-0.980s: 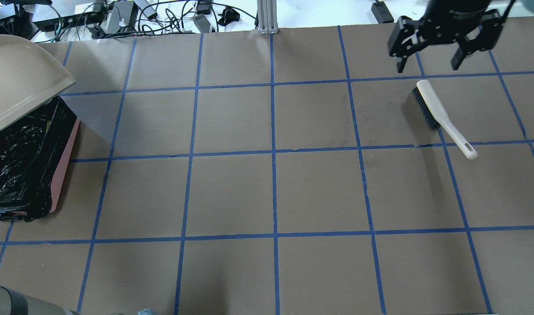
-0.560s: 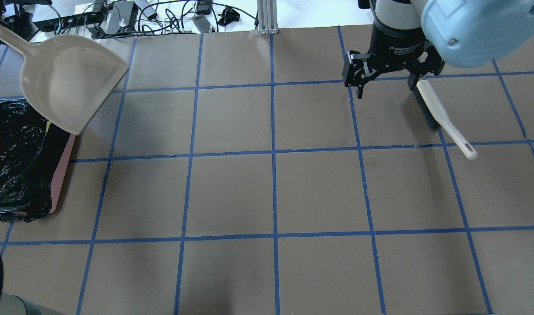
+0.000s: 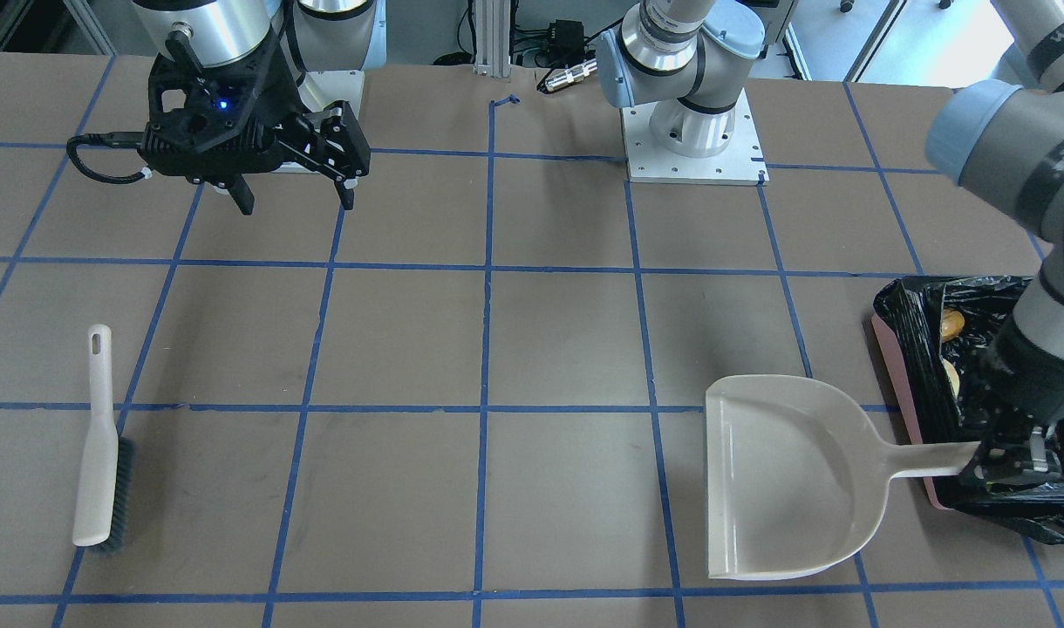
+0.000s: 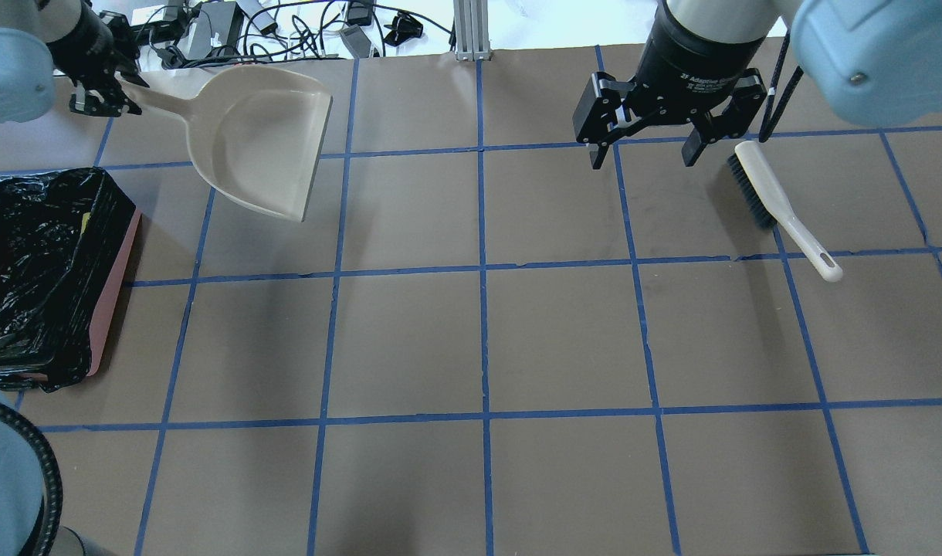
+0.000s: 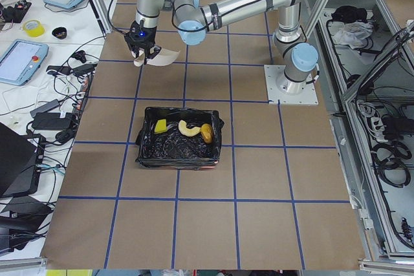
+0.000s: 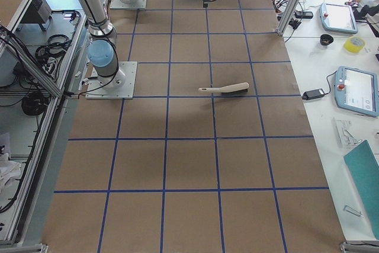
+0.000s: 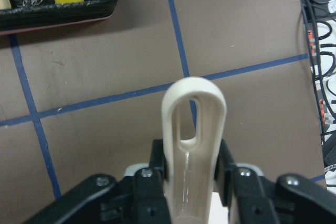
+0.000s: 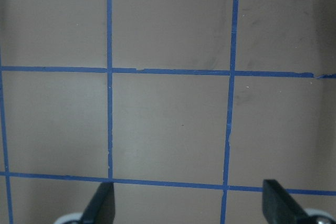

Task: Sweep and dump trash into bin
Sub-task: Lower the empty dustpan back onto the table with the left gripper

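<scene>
The beige dustpan [image 3: 792, 483] is empty and faces up above clear tabletop [image 3: 654, 502] next to the bin. My left gripper should continue to lower the dustpan until it lies flat, then let go.
The trash lies in the bin [image 5: 178, 159]: a yellow-and-green sponge [image 5: 160, 126], a croissant-like piece [image 5: 189, 129] and a potato-like lump [image 5: 206, 132]. The bin [image 4: 116, 293] is pink-sided with a black bag and stands at the table's left edge. My left gripper [image 4: 104, 96] is shut on the handle of the beige dustpan [image 4: 262, 147], which it holds empty beyond the bin. The handle [image 7: 193, 129] shows between its fingers in the left wrist view. My right gripper [image 4: 641, 158] is open and empty, just left of the beige brush [image 4: 780, 205].
The brush [image 3: 96, 453] lies flat on the brown, blue-taped table, bristles on their side. Cables and power boxes [image 4: 208, 31] lie beyond the far edge. The arm bases [image 3: 693, 139] stand at the robot's side. The bin's rim [image 7: 58, 17] shows in the left wrist view.
My left arm has swung the dustpan away from over the bin, rightward along the table's far side. My right gripper, still open, has moved left beside the brush head.
</scene>
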